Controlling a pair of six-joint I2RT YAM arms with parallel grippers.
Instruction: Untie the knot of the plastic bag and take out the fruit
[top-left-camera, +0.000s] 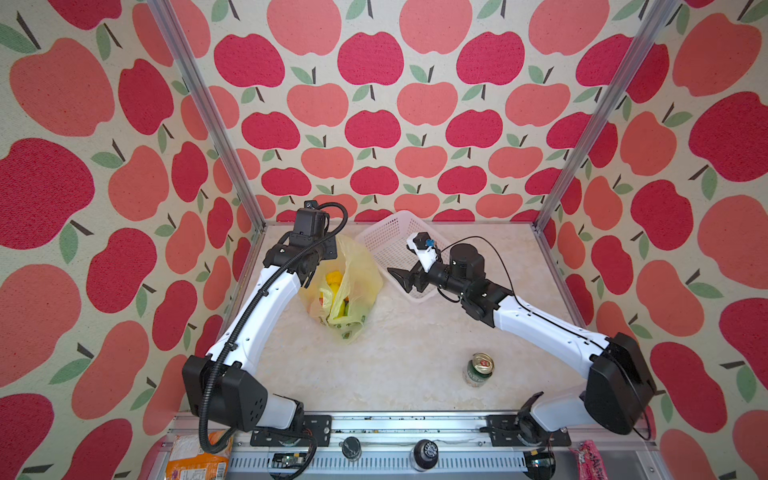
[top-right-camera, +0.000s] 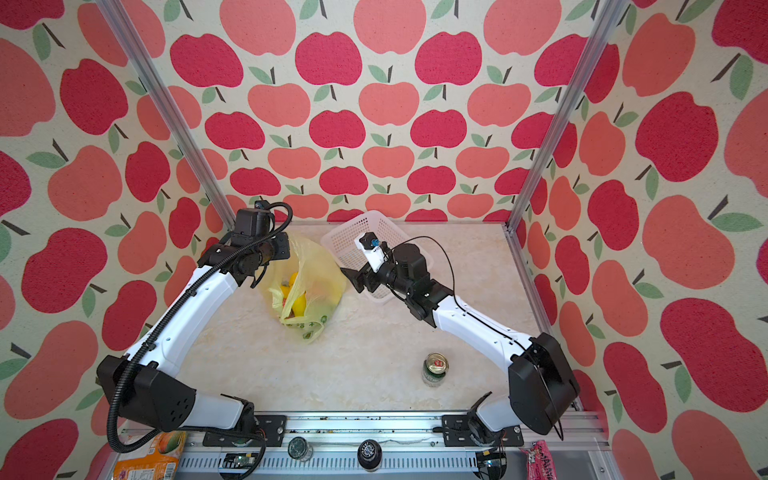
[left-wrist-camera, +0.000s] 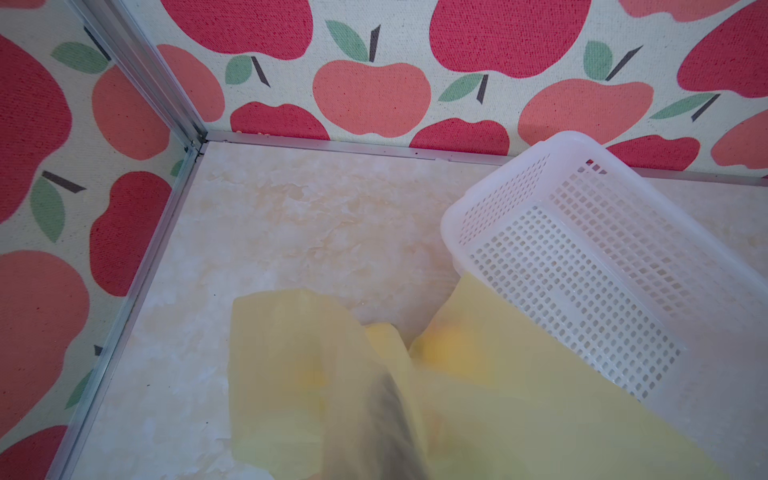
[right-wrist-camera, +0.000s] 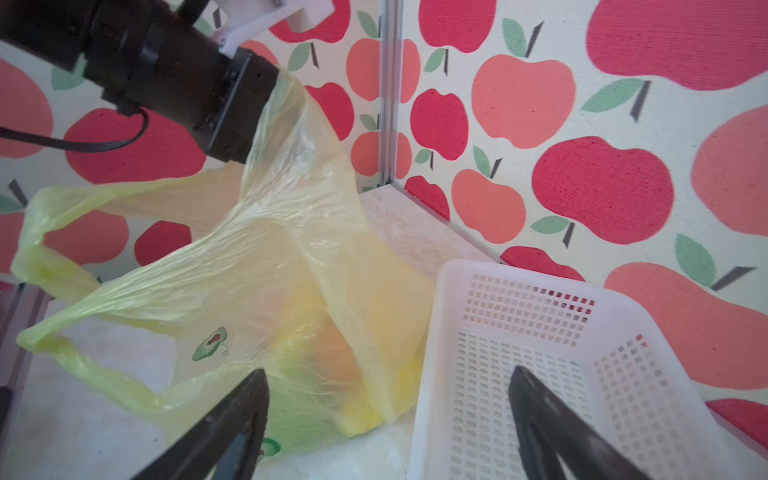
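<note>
The bag's film (top-left-camera: 361, 273) is stretched high over the fruit. My left gripper should bring down the bag's edge toward the front (top-left-camera: 326, 307) before my right gripper reaches in.
The yellow plastic bag (top-left-camera: 353, 282) (top-right-camera: 316, 286) stands on the table with its mouth pulled up and open. My left gripper (top-left-camera: 330, 249) (right-wrist-camera: 249, 108) is shut on the bag's upper edge, its fingers (left-wrist-camera: 390, 415) dim behind the film. Fruit shows inside: yellow pieces (top-left-camera: 333, 277) (top-right-camera: 293, 282) and orange and green ones (right-wrist-camera: 332, 349). The knot is out of view; a handle loop (right-wrist-camera: 41, 208) hangs loose. My right gripper (top-left-camera: 401, 279) (top-right-camera: 354, 279) (right-wrist-camera: 388, 372) is open and holds nothing, between the bag and the basket.
A white mesh basket (top-left-camera: 399, 216) (top-right-camera: 365, 216) (left-wrist-camera: 449, 224) (right-wrist-camera: 440, 332) sits at the back, touching the bag's right side. A green drink can (top-left-camera: 478, 370) (top-right-camera: 435, 370) stands at the front right. Walls close the back and sides.
</note>
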